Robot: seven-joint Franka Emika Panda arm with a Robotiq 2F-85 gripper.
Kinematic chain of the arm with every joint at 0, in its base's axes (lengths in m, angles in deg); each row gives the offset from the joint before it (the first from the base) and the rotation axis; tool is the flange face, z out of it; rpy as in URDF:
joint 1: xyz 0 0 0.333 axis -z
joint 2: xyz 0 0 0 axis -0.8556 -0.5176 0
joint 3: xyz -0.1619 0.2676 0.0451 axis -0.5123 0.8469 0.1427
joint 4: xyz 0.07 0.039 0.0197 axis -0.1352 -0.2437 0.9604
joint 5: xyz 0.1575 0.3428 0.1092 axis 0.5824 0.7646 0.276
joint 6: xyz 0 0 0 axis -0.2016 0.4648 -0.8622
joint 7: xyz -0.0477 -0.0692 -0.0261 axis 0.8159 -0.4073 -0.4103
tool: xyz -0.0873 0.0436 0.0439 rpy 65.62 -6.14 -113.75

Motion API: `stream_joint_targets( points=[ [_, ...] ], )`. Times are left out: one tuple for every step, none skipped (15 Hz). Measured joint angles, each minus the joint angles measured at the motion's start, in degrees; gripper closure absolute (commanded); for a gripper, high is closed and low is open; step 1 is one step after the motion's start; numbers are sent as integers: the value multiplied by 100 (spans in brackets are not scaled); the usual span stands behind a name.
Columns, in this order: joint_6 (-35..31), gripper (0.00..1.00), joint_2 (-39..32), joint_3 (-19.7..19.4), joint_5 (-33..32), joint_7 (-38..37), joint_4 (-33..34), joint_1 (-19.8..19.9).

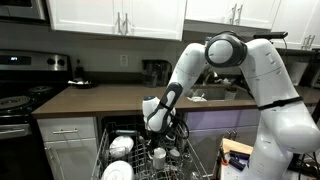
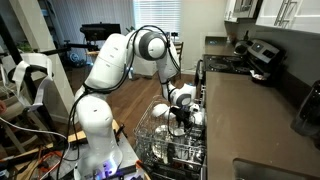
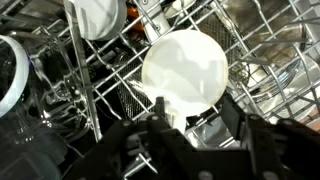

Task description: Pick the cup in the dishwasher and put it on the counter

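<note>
The cup's handle [image 3: 175, 117] is closer to one finger of my gripper. I should spread the fingers, center them over the handle and close them on the handle [image 3: 177, 122].
The cup [image 3: 183, 68] shows in the wrist view as a round white shape, seemingly mouth-down, on the grey wire rack of the dishwasher [image 3: 110, 75]. My gripper [image 3: 195, 108] comes in from the bottom of that view, jaws partly closed, with a dark finger at each side of the cup's near edge. Whether the pads touch it I cannot tell. In both exterior views the gripper [image 1: 163, 128] [image 2: 181, 112] reaches down into the pulled-out rack [image 1: 197, 165] [image 2: 158, 150]. The dark brown counter [image 1: 110, 97] [image 2: 255, 125] runs beside the dishwasher.
Other white dishes sit in the rack: a bowl [image 1: 121, 145], a plate [image 1: 117, 170] and a white piece [image 3: 95, 15] beyond the cup. A black-topped stove [image 1: 20, 100] [image 2: 235, 62] adjoins the counter. A sink [image 1: 215, 95] lies behind the arm.
</note>
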Motion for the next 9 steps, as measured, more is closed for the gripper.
stream_joint_targets(
  points=[
    [-11,8,-10,0,0,0,15,0],
    [-30,8,-21,0,0,0,28,0],
    [-76,11,-36,0,0,0,40,0],
    [-135,11,-55,0,0,0,51,0],
    [-205,18,-79,0,0,6,60,0],
    [-293,23,-103,-1,0,9,65,0],
    [-407,37,-136,-3,-3,12,69,0],
    [-511,43,-174,-5,-4,17,75,0],
    [-601,51,-217,-7,-4,18,84,0]
  ],
)
